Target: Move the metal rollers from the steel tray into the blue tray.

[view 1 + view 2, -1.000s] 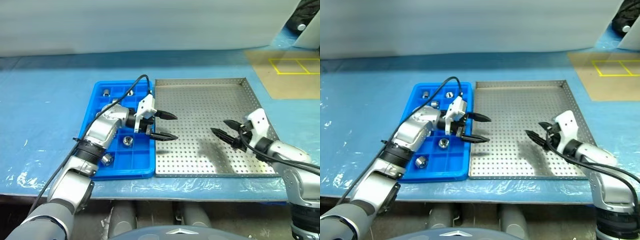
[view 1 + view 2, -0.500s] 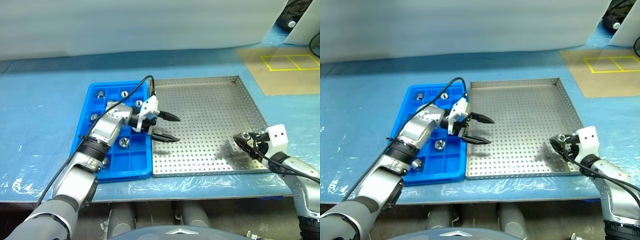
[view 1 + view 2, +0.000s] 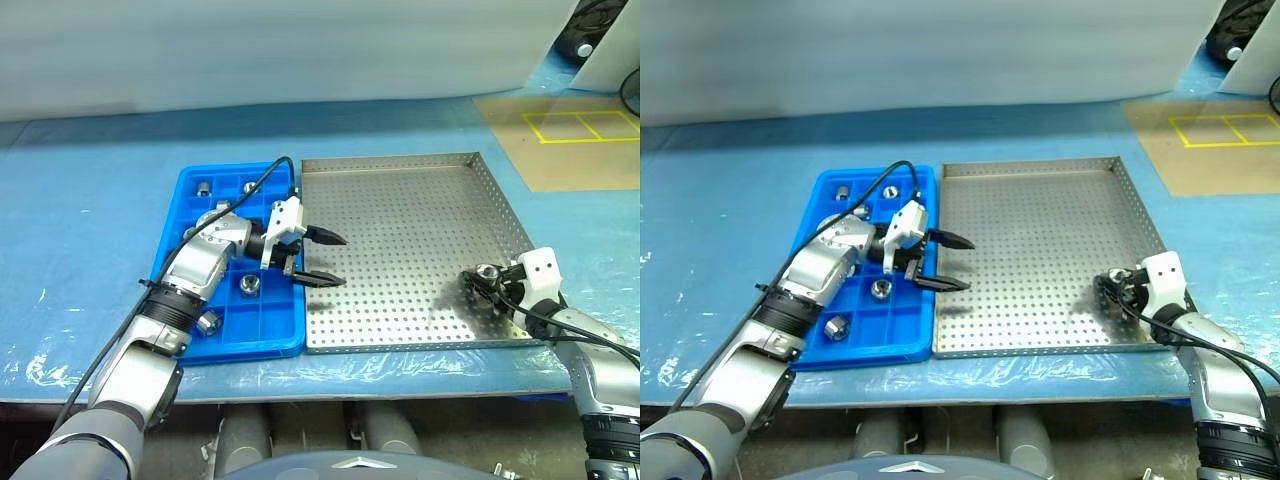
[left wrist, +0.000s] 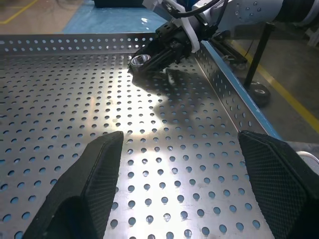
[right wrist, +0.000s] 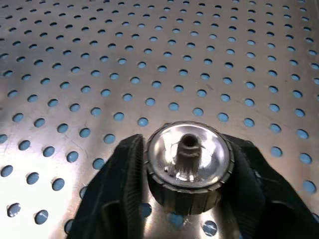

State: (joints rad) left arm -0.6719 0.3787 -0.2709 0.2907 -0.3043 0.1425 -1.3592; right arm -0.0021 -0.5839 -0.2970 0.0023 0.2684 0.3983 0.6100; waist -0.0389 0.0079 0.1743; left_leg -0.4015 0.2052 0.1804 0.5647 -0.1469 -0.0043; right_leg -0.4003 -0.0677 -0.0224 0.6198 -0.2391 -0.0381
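Note:
My right gripper should keep going, with the metal roller (image 3: 487, 271) upright between its fingers, to the blue tray's empty front compartment (image 3: 273, 325) next to the steel tray and let go there.
The steel tray (image 3: 420, 210) lies right of the blue tray (image 3: 168, 245) on the blue-covered table. My right gripper (image 3: 480, 281) is low over the steel tray's near right corner, shut on one metal roller (image 5: 188, 167); the same roller (image 4: 140, 60) glints between its fingers in the left wrist view. My left gripper (image 3: 338, 261) hovers open with nothing in it over the seam between the two trays, pointing across the steel tray. Several metal rollers sit in blue tray compartments, among them one (image 3: 249, 284) by the left wrist and one (image 3: 208, 321) near the front.
A tan panel with yellow markings (image 3: 570, 135) lies on the table's far right. A black cable (image 3: 262, 180) loops over the left wrist above the blue tray. The steel tray's low rim (image 3: 400, 161) borders its perforated floor.
My right gripper swung to the steel tray's near right corner, sank to the floor and shut on a roller. The left gripper stayed open in place. The camera view shifted slightly.

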